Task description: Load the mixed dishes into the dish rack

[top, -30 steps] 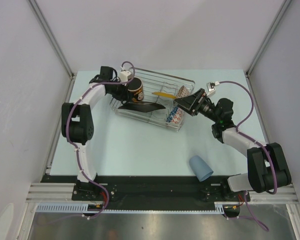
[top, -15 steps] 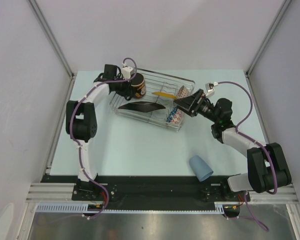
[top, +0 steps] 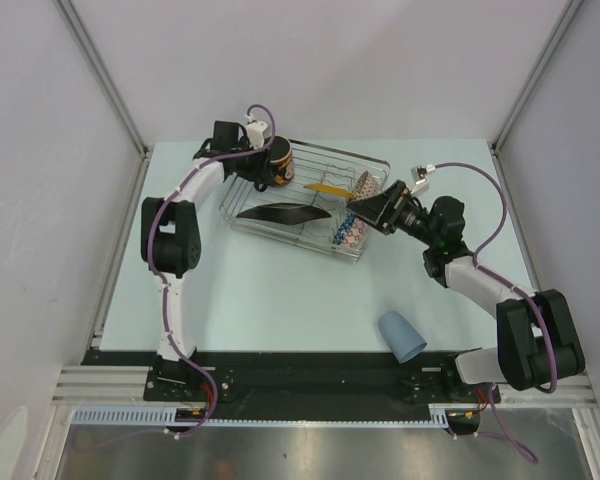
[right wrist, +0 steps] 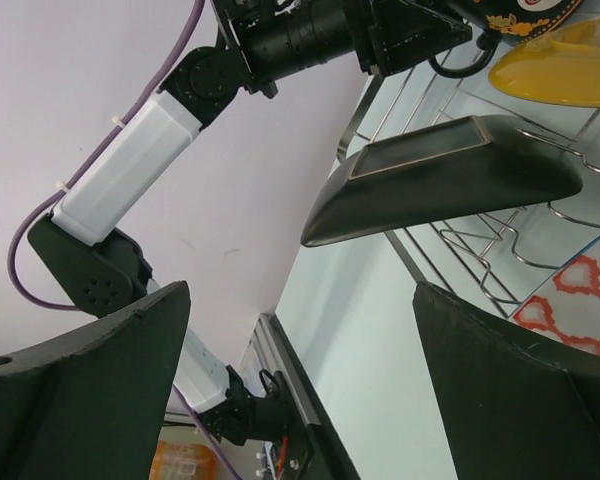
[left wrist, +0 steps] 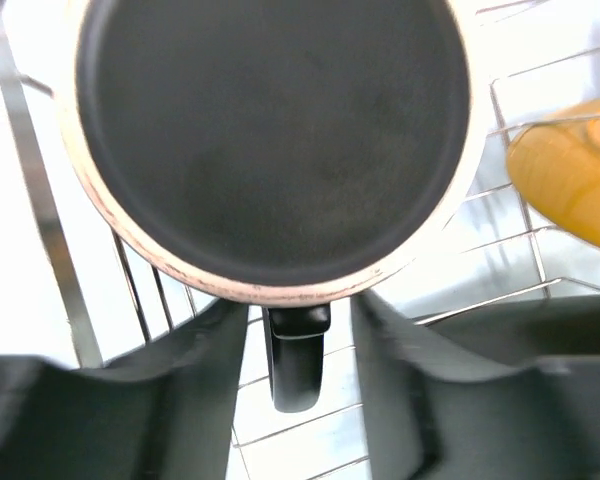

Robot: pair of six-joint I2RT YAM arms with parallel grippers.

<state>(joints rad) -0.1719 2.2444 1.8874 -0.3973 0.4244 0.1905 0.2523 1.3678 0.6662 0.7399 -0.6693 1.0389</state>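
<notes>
The dark square plate (top: 282,213) is leaning at an angle along the dish rack's near edge, so the robot's right gripper should return and grip the plate's end (top: 323,212) beside the bowls to set it straight.
The dish rack (top: 375,165) is a silver wire basket at the table's far centre. The dark mug (top: 278,163) is at its far-left corner; in the left wrist view its dark base (left wrist: 270,130) faces me. My left gripper (top: 266,170) is open, its fingers (left wrist: 205,370) on either side of the mug's handle (left wrist: 297,350) with a thin gap on each side. The dark square plate (top: 280,212) stands in the rack, also in the right wrist view (right wrist: 450,175). A blue patterned bowl (top: 338,236) and a red-patterned bowl (top: 356,237) stand on edge at the near-right corner. My right gripper (top: 360,208) is open and empty beside the rack's right end. The light-blue cup (top: 403,335) lies on the table near the front.
A yellow piece (top: 330,187) and a beige piece (top: 366,183) sit in the back of the rack. Grey walls and metal frame posts (top: 100,75) close the table on three sides. The left arm (right wrist: 130,150) reaches along the left wall.
My left gripper and the mug have moved back and a little right to the rack's far-left corner. The right arm has hardly moved.
</notes>
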